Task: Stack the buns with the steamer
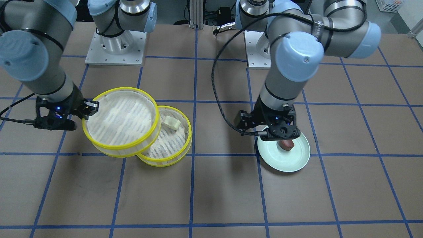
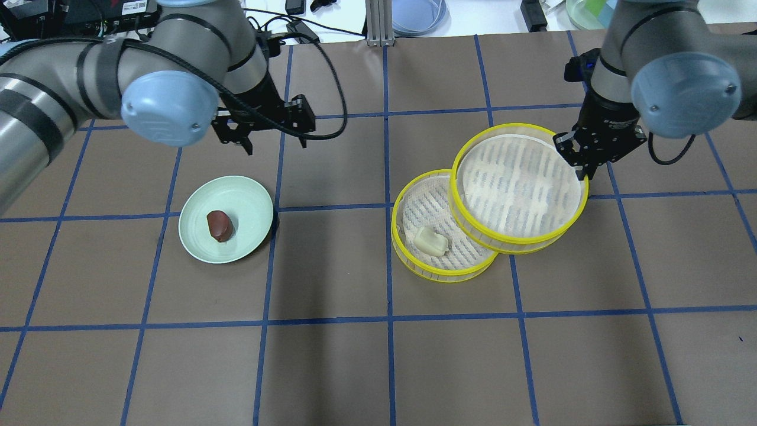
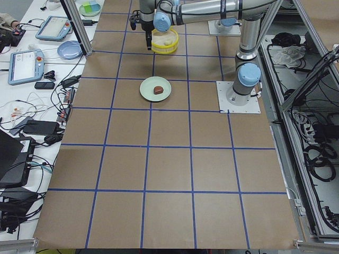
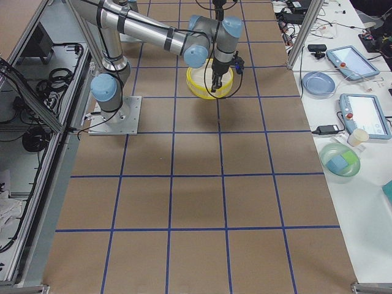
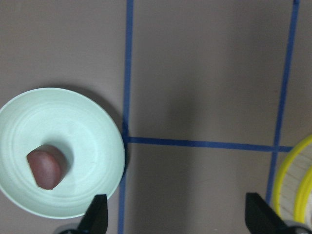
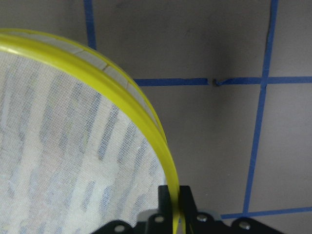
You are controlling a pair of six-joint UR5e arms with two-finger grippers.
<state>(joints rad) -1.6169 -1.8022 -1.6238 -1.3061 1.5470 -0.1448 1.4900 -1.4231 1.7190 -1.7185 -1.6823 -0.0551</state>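
The dark reddish-brown bun [image 1: 286,144] shows a rounded side [image 1: 284,147]. I expect the bun to roll toward the upper steamer tray's rim when I drop it in.
The dark reddish-brown bun [image 2: 219,226] lies on the pale green plate [image 2: 251,204]; it also shows in the front view [image 1: 287,144] and the left wrist view [image 5: 46,168]. The cream-yellow bun [image 2: 430,241] lies in the lower yellow-rimmed steamer tray [image 2: 414,204]. My right gripper [image 2: 582,168] is shut on the rim of the upper steamer tray [image 2: 520,183], which is tilted and overlaps the lower tray. My left gripper [image 2: 272,139] is open and empty, hovering beyond the plate's far right edge.
Blue tape lines grid the brown table [image 2: 378,355]. The two arm bases [image 1: 115,46] stand at the robot's side. A side bench [image 4: 349,92] with tablets and bowls runs along the table's far edge.
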